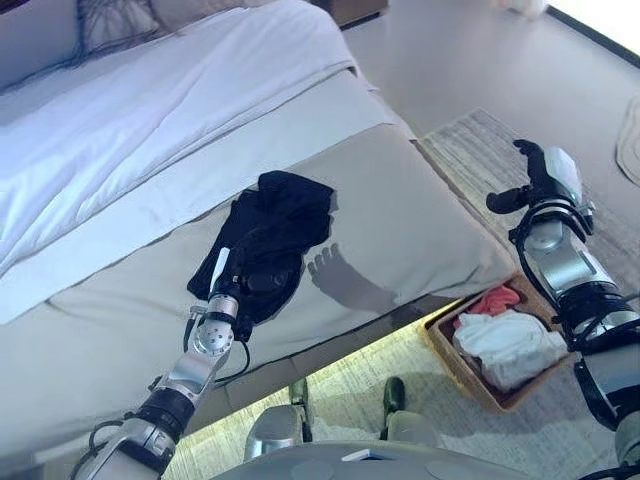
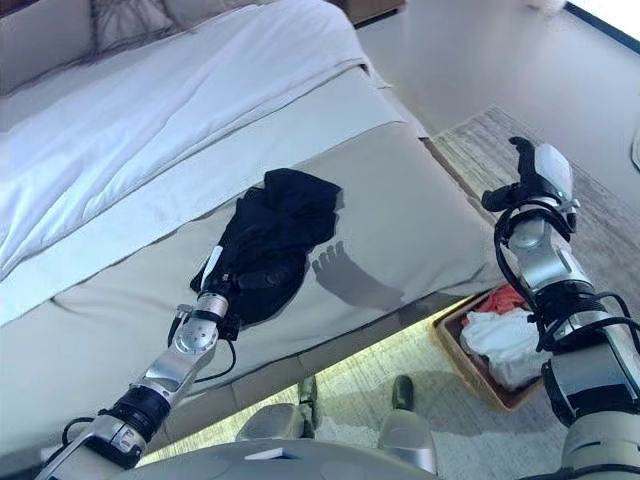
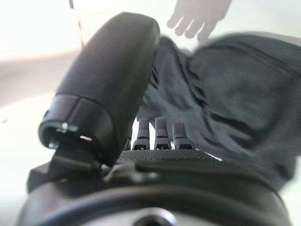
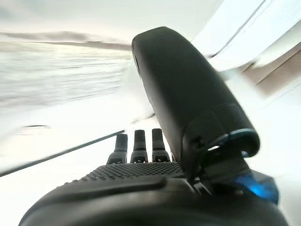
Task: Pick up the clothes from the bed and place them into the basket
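Observation:
The black garment (image 1: pixel 270 235) lies limp and almost as wide as the brown basket (image 1: pixel 497 345), so the garment's edge will hang over the basket's rim when I lower it in.
A black garment (image 1: pixel 280 225) lies crumpled on the beige cover near the foot edge of the bed (image 1: pixel 400 210). My left hand (image 1: pixel 243 272) hovers above the garment's near end, fingers straight and thumb raised. The left wrist view shows dark cloth (image 3: pixel 225 89) just past my fingers (image 3: pixel 161 134). My right hand (image 1: pixel 535 175) is open and empty, held in the air off the bed's corner, above and beyond the basket. The brown basket (image 1: pixel 441 345) stands on the rug by the bed's corner and holds white (image 1: pixel 510 345) and red (image 1: pixel 495 300) clothes.
A white duvet (image 1: pixel 150 120) covers the far half of the bed, with dark pillows (image 1: pixel 110 20) at its head. A patterned rug (image 1: pixel 480 150) lies beside and under the bed. A hand-shaped shadow (image 1: pixel 340 280) falls on the cover beside the garment.

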